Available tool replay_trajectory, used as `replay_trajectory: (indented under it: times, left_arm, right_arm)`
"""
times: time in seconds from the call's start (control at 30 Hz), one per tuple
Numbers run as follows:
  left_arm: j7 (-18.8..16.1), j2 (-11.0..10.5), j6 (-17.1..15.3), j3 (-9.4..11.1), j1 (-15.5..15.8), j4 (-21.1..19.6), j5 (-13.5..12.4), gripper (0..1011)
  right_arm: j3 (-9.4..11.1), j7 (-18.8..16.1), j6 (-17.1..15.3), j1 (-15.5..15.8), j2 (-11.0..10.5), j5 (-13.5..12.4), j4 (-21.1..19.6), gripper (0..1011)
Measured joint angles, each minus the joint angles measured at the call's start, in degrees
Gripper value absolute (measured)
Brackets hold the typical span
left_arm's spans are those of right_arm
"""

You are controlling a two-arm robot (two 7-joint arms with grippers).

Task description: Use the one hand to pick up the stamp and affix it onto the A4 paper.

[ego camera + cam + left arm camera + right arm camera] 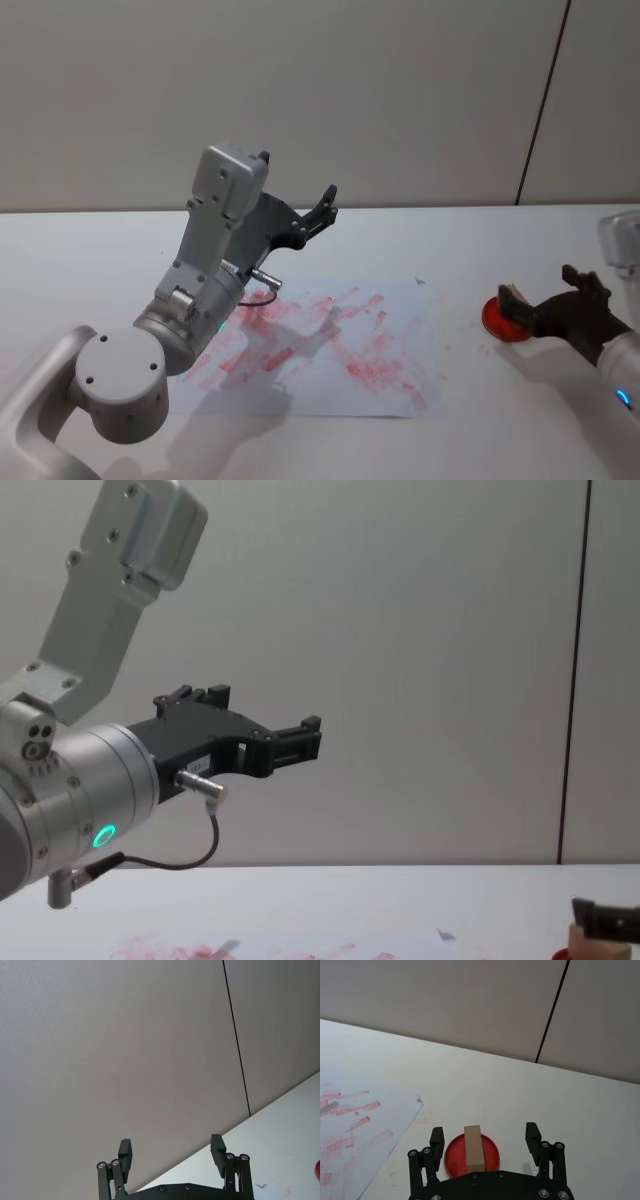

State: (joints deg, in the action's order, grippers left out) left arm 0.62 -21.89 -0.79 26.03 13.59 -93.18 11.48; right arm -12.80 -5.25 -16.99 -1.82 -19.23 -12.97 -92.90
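Note:
The stamp [474, 1149] stands clear of the red pad's rim [497, 1154], so I expect it to come loose and the pad to stay behind when I raise the stamp.
The stamp [474, 1147] is a light-tan wooden block standing on a flat red round pad [492, 1160] at the right of the table. My right gripper [485, 1139] is open. Its fingers sit on either side of the stamp with gaps on both sides. In the head view the right gripper [525, 308] is low over the pad [495, 320], with the stamp [513, 294] between its fingers. The A4 paper [330, 350], smeared with red ink, lies mid-table. My left gripper [322, 212] hangs open high above the paper's far edge, holding nothing.
The white table [480, 240] runs back to a plain wall with a dark vertical seam [552, 1010]. My left arm's grey body [210, 260] rises over the paper's left part. Bare table lies between the paper and the pad.

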Motion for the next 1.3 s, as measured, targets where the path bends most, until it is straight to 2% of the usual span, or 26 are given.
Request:
replay_trajectory:
  times: [0.17,0.63,0.97,1.3]
  left_arm:
    - [0.0,0.0,0.0,0.0,0.0,0.0,0.0,1001]
    - [0.0,0.0,0.0,0.0,0.0,0.0,0.0,1001]
    - [0.0,0.0,0.0,0.0,0.0,0.0,0.0,1001]
    - [0.0,0.0,0.0,0.0,0.0,0.0,0.0,1001]
  right_arm:
    - [-0.6,-1.1,-1.0,-2.0,1.2,2.0,3.2,1001]
    - [-1.6,-3.1,-2.1,-5.3,3.1,4.8,8.4,1001]
    - [-2.0,-3.7,-2.3,-6.2,3.7,5.6,9.9,781]
    - [-2.1,-4.0,-2.5,-6.7,3.9,6.0,10.6,444]
